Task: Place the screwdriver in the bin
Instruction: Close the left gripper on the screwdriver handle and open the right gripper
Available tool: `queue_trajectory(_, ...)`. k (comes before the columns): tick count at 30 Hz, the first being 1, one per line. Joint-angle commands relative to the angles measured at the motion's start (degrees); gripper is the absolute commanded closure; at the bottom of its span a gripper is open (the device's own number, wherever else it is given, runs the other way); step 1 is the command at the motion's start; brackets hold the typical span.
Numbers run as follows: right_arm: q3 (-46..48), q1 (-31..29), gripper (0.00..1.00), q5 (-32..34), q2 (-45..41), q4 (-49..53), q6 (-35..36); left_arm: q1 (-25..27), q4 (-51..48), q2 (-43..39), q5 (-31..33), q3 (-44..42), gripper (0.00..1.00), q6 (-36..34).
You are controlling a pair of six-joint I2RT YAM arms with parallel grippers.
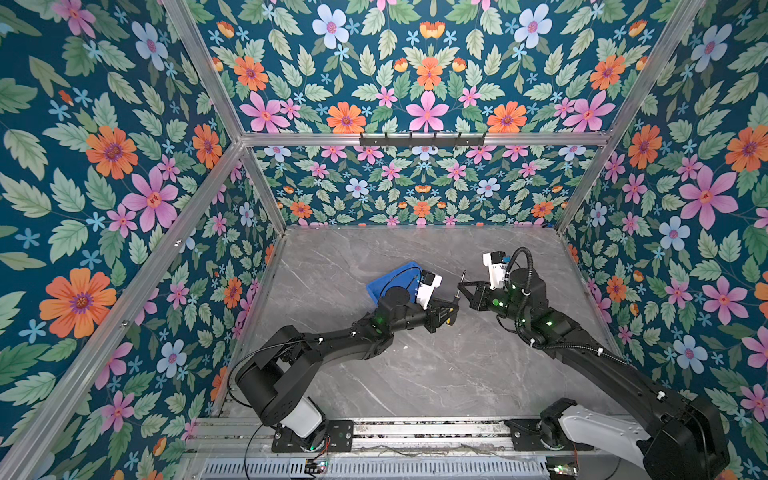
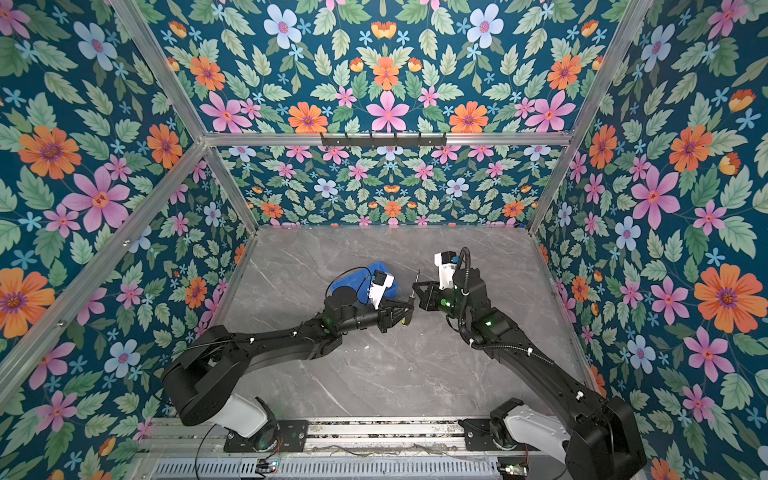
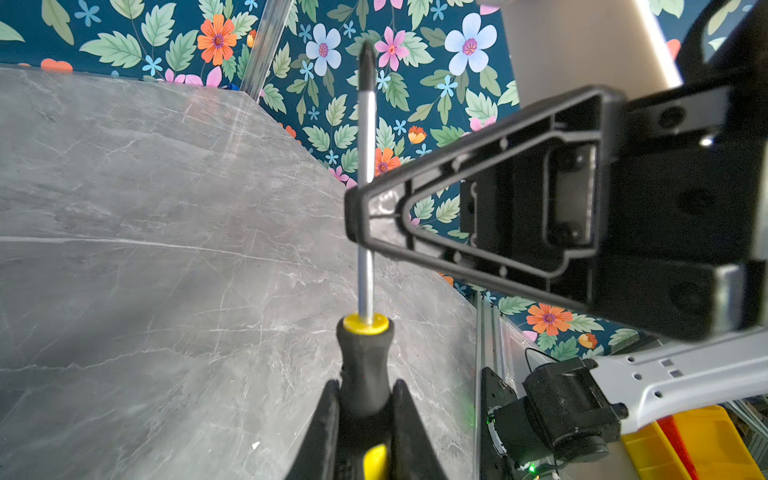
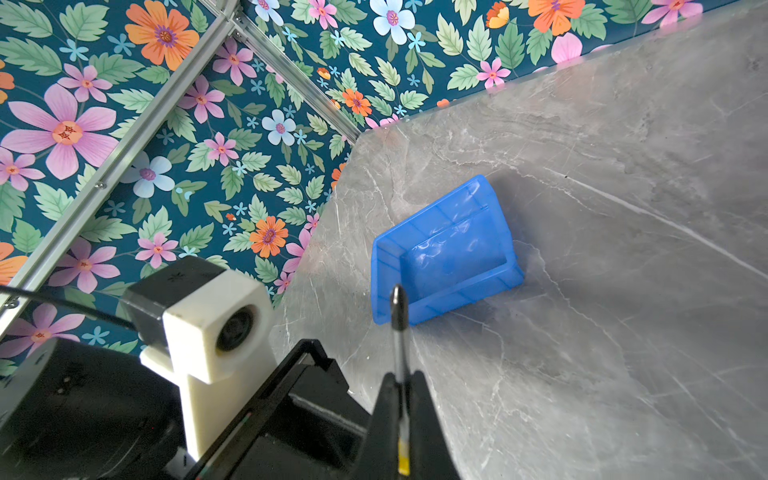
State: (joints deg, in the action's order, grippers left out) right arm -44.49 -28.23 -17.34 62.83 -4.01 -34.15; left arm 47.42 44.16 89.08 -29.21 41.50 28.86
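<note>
Next, I open my right gripper and free the screwdriver's shaft (image 1: 458,295), since both grippers are closed on the screwdriver, before my left gripper carries it to the bin (image 1: 390,281).
The screwdriver (image 3: 365,357) is held in the air between both arms over the middle of the table, its black-and-yellow handle toward the front and its tip (image 1: 464,273) pointing toward the back. My left gripper (image 3: 365,386) is shut on the handle. My right gripper (image 4: 401,376) is shut on the thin shaft (image 4: 400,353), with the tip sticking out past its fingers. In both top views the two grippers (image 1: 451,316) (image 2: 414,286) meet tip to tip. The blue bin (image 4: 449,249) lies on the table to the left, partly covered by my left wrist (image 1: 390,282).
Grey marble tabletop (image 1: 415,374) enclosed by floral walls and aluminium posts. A black hook rail (image 1: 422,139) runs along the back wall. Yellow bins (image 3: 685,449) sit outside the cell past the front rail.
</note>
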Motion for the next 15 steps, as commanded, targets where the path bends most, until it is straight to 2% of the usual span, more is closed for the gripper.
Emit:
queue_trajectory(1,-0.1,-0.1,1.0,-0.2,-0.5,-2.4,-0.7,0.0,0.4,-0.2,1.0,0.3,1.0,-1.2)
queue_trajectory(2,-0.1,-0.1,1.0,-0.1,-0.6,-2.5,-0.7,0.0,0.3,-0.2,1.2,0.4,1.0,-1.4)
queue_trajectory(3,-0.1,-0.1,0.92,-0.1,-0.7,-2.4,-0.6,0.0,0.1,-0.4,1.3,0.4,1.0,-1.7)
queue_trajectory(6,0.4,-0.1,0.56,0.4,-1.5,-2.3,-0.3,-0.2,-1.0,-1.1,2.2,0.4,1.0,-3.1)
queue_trajectory(7,0.6,-0.1,0.47,0.8,-1.9,-2.2,-0.2,-0.3,-1.5,-1.5,2.3,0.5,1.0,-3.7)
queue_trajectory(10,0.8,-0.1,0.32,1.4,-3.2,-0.9,0.3,-1.2,-3.1,-2.5,2.5,0.5,1.0,-5.0)
queue_trajectory(15,0.9,-0.1,0.12,0.8,-5.7,2.3,2.8,-4.1,-8.4,-5.0,2.7,0.8,1.0,-9.3)
